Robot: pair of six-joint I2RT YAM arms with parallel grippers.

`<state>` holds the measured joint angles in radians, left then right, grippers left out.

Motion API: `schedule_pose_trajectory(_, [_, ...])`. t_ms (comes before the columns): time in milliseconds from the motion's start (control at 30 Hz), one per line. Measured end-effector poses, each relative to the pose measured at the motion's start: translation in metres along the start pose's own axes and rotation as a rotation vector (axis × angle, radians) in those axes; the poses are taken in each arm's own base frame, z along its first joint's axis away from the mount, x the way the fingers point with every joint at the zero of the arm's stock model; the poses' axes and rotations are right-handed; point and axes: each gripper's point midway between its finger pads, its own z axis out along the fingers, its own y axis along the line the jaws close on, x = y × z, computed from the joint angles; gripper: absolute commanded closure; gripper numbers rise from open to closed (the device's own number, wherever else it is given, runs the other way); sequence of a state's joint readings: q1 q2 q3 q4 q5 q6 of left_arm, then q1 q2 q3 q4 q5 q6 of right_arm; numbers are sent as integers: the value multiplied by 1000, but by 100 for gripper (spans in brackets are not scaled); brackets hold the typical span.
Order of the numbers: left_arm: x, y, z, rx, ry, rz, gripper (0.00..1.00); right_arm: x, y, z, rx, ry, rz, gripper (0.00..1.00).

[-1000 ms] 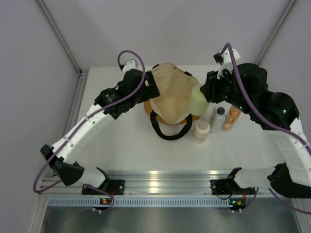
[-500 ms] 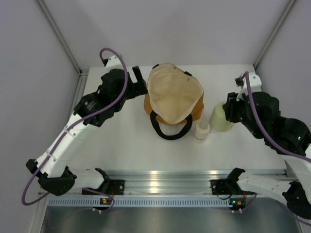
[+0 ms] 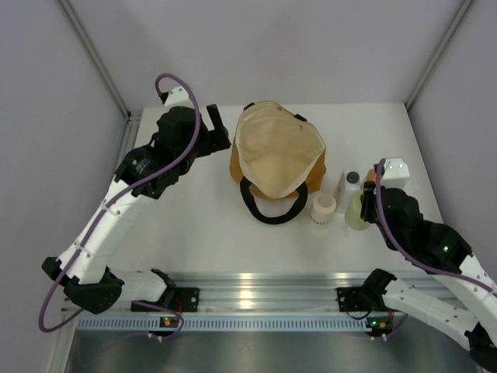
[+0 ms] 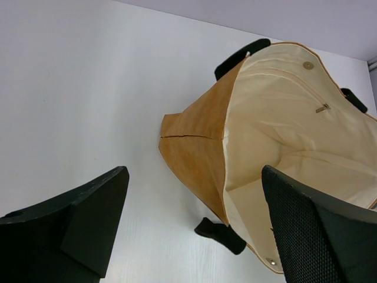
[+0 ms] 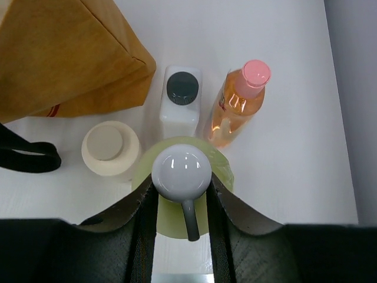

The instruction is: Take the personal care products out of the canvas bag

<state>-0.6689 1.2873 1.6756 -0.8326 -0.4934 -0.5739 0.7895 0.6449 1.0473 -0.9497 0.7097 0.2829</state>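
Observation:
I should keep lowering the pale yellow-green bottle (image 3: 356, 214) with my right gripper, as it hangs upright near the open spot (image 3: 342, 228) beside the cream-white jar, until the bottle's base stands there.
The canvas bag (image 3: 276, 151) stands open at the table's middle; only cream lining shows inside it (image 4: 283, 135). My left gripper (image 3: 215, 127) is open and empty just left of the bag, its fingers (image 4: 82, 218) apart from the fabric. My right gripper (image 3: 366, 203) is shut on the white top of the pale yellow-green bottle (image 5: 221, 177), held upright in the air above the table. Beside it stand the cream-white jar (image 5: 111, 147), the white dark-capped bottle (image 5: 179, 97) and the orange bottle with pink cap (image 5: 238, 106). From above the right arm hides most of the orange bottle.
The bag's black loop handle (image 3: 268, 210) lies on the table in front of it, close to the jar (image 3: 323, 208). Grey walls enclose the table on three sides. The metal rail (image 3: 256, 287) runs along the near edge.
My right gripper carried the yellow-green bottle from the bag's right rim to the right and down beside the other three. My left gripper drew back left from the bag's rim.

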Motion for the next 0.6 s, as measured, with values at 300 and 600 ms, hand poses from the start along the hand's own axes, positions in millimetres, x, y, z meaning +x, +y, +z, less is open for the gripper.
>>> schedule_pose_trajectory(300, [-12, 49, 25, -99, 26, -67, 2, 49, 12, 36, 46, 7, 45, 100])
schedule_pose_trajectory(600, [-7, 56, 23, -102, 47, -61, 2, 102, 19, 61, 62, 4, 98, 100])
